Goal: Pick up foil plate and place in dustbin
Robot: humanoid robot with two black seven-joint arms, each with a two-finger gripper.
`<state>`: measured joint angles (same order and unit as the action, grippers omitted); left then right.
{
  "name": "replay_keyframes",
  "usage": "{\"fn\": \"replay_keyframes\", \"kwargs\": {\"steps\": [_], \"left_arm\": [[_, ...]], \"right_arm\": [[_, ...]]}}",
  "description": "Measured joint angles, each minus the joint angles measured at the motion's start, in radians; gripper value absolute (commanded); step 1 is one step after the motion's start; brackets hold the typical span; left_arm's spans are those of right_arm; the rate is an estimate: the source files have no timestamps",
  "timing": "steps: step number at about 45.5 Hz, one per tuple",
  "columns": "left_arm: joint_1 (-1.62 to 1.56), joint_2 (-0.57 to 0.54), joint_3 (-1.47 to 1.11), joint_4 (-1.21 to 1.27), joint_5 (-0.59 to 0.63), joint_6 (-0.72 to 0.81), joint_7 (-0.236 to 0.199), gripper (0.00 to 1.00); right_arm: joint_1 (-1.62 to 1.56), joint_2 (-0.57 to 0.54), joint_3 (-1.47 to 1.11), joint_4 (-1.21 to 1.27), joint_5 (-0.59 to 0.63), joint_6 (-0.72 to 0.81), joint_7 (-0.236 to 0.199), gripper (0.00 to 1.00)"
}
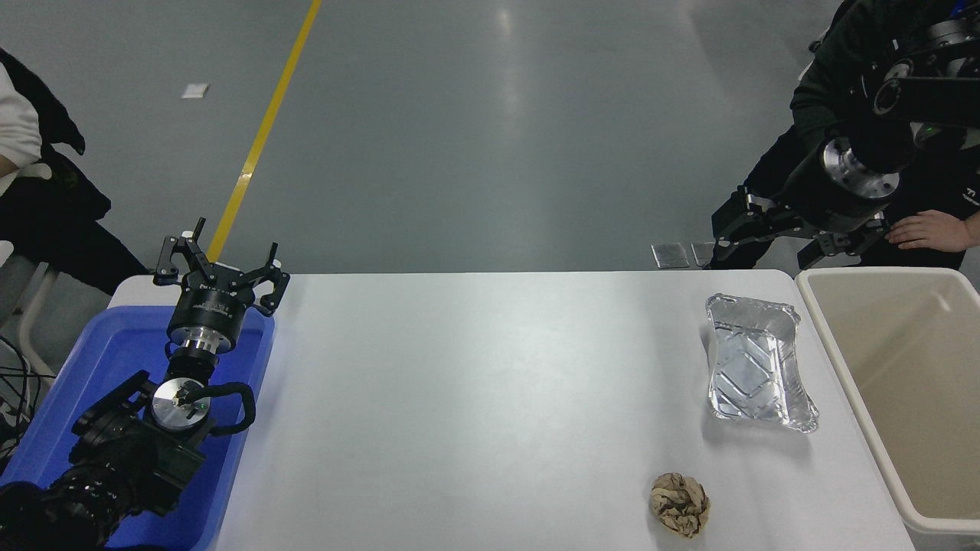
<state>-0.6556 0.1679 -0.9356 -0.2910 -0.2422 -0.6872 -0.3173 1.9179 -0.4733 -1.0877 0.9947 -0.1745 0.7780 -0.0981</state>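
Observation:
Pressed ridges (746,375) make the foil plate's thin base stiff. I expect the foil plate (759,361) to stay spread like an open tray when I raise it by its rim.
The foil plate (756,361) lies flat on the white table (475,398) at the right, its long side running away from me, just left of the dustbin (903,383). The dustbin is a large cream tub at the table's right edge and looks empty. My right gripper (773,245) is open and empty, raised beyond the table's far edge, above and behind the plate and clear of it. My left gripper (218,272) is open and parked at the lower left over the blue tub (92,383).
A small crumpled brown paper ball (679,503) lies near the front edge, below the plate. A person in dark clothes stands at the far right with a hand (930,229) near the dustbin's far rim. Another person sits at the far left.

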Motion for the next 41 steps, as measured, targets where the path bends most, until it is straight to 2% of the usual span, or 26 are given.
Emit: {"fn": "replay_keyframes", "kwargs": {"steps": [12, 22, 33, 41], "left_arm": [[0.000, 0.000, 0.000, 0.000, 0.000, 0.000, 0.000, 0.99], [0.000, 0.000, 0.000, 0.000, 0.000, 0.000, 0.000, 0.99], [0.001, 0.000, 0.000, 0.000, 0.000, 0.000, 0.000, 0.99], [0.001, 0.000, 0.000, 0.000, 0.000, 0.000, 0.000, 0.99]], "right_arm": [[-0.106, -0.070, -0.003, -0.065, -0.015, -0.104, 0.000, 1.00], [-0.176, -0.092, 0.019, -0.089, -0.075, -0.194, 0.004, 1.00], [-0.244, -0.093, 0.083, -0.097, -0.247, -0.248, 0.011, 1.00], [-0.330, -0.051, 0.134, -0.099, -0.368, -0.272, 0.024, 1.00]]}}
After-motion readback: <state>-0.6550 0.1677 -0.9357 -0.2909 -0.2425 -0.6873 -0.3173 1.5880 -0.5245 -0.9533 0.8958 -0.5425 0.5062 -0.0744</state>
